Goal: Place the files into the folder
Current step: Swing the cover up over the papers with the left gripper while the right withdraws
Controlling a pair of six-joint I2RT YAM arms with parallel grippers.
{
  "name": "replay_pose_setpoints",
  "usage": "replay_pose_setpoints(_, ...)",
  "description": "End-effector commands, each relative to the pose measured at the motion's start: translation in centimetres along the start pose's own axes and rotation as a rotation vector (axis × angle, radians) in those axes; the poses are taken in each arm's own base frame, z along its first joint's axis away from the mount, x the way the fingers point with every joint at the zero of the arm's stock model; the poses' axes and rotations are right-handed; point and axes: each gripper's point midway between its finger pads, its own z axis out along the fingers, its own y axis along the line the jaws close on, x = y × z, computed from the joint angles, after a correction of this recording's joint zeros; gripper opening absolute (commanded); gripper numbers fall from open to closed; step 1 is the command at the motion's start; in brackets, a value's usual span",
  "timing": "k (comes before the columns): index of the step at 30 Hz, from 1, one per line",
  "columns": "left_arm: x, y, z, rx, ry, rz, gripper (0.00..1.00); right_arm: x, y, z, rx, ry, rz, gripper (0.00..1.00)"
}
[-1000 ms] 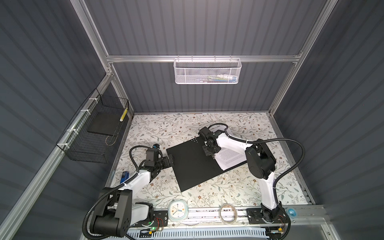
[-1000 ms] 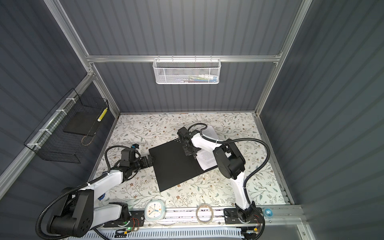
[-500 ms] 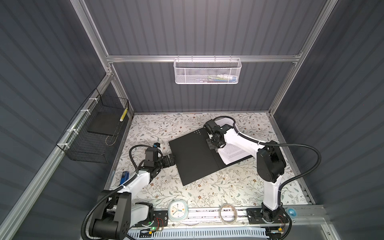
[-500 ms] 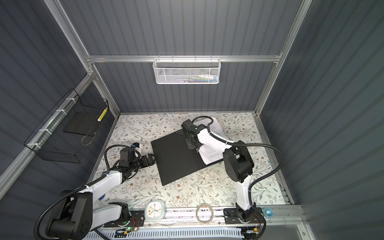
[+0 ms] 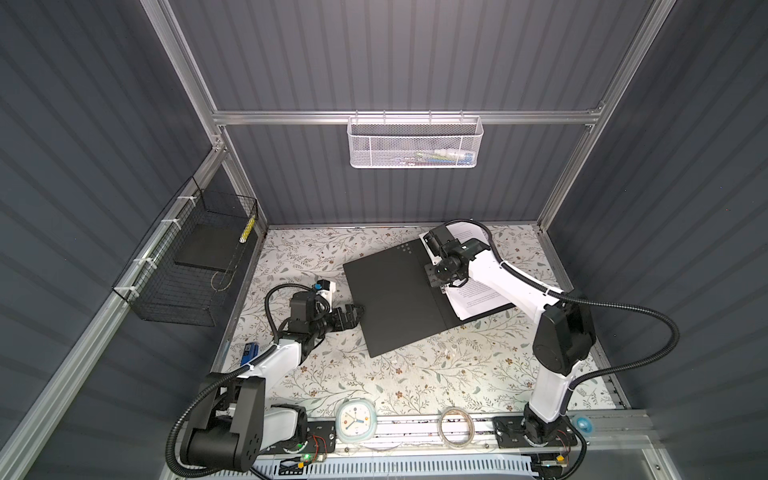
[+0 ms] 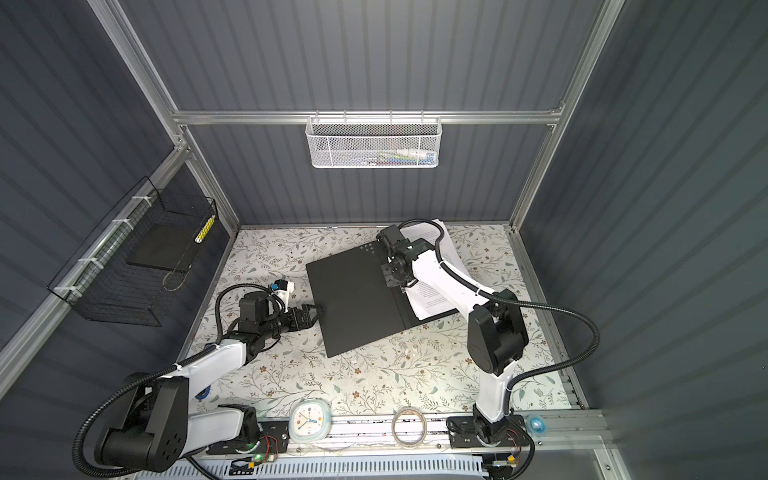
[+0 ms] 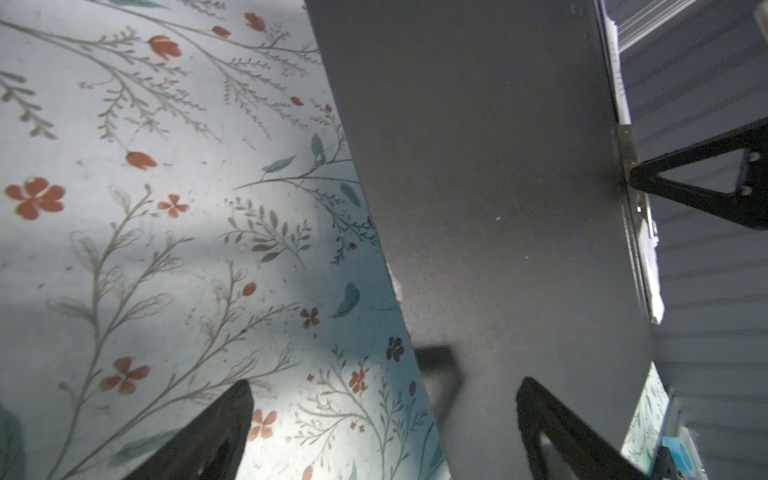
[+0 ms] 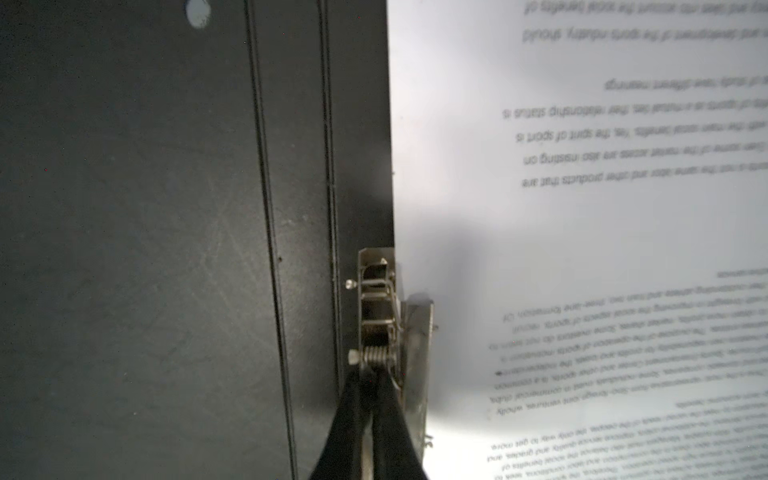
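Note:
My right gripper should keep holding the clip until my left gripper has tipped the folder's cover (image 5: 353, 296) up with open fingers, because the metal clip's plate (image 8: 418, 340) lies over the edge of the files.
The folder (image 5: 395, 299) (image 6: 353, 299) lies open on the floral table, black inner faces up. The files (image 5: 478, 297) (image 6: 432, 301), white printed sheets, rest on its right half beside the spine. My right gripper (image 5: 440, 286) (image 6: 397, 284) is shut, its tips (image 8: 370, 374) against the metal spine clip (image 8: 382, 316) at the files' (image 8: 582, 232) edge. My left gripper (image 5: 357, 311) (image 6: 318, 309) stands open at the folder's left edge. In the left wrist view that edge of the folder (image 7: 498, 208) runs between the spread fingers of the left gripper (image 7: 386, 382).
A white mesh basket (image 5: 415, 143) hangs on the back wall. A black wire basket (image 5: 195, 266) holding a dark slab hangs on the left wall. A small clock (image 5: 355, 422) and a tape ring (image 5: 455, 426) lie by the front rail, and a blue item (image 5: 249, 353) sits at the left edge.
The folder with the files has slid toward the back and right, along with my shut right gripper at the spine. The right arm's elbow swung right. The left arm has risen and shifted a little.

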Motion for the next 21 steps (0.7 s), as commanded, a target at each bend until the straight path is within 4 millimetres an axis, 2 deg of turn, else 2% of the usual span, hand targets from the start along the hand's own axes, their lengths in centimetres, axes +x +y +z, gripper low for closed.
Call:
replay_pose_setpoints(1,-0.6,-1.9,-0.1,0.098,-0.019,0.030,0.99,-1.4,0.9,-2.2,-0.095,-0.065,0.015,0.00)
replay_pose_setpoints(4,-0.7,-2.7,0.0,0.148,-0.024,0.034,0.99,-1.5,1.0,-2.4,-0.132,-0.071,0.035,0.00)
replay_pose_setpoints(8,-1.1,-4.9,-0.1,0.224,-0.033,0.046,0.99,-1.3,0.9,-2.4,-0.129,-0.068,0.038,0.00)
replay_pose_setpoints(13,-0.7,-7.3,0.0,0.252,-0.006,0.086,0.99,-1.0,0.4,-2.1,-0.099,-0.058,0.042,0.00)
replay_pose_setpoints(21,-2.0,-9.4,-1.9,0.246,-0.014,0.117,0.99,0.7,1.1,-0.3,-0.115,-0.002,0.045,0.00)
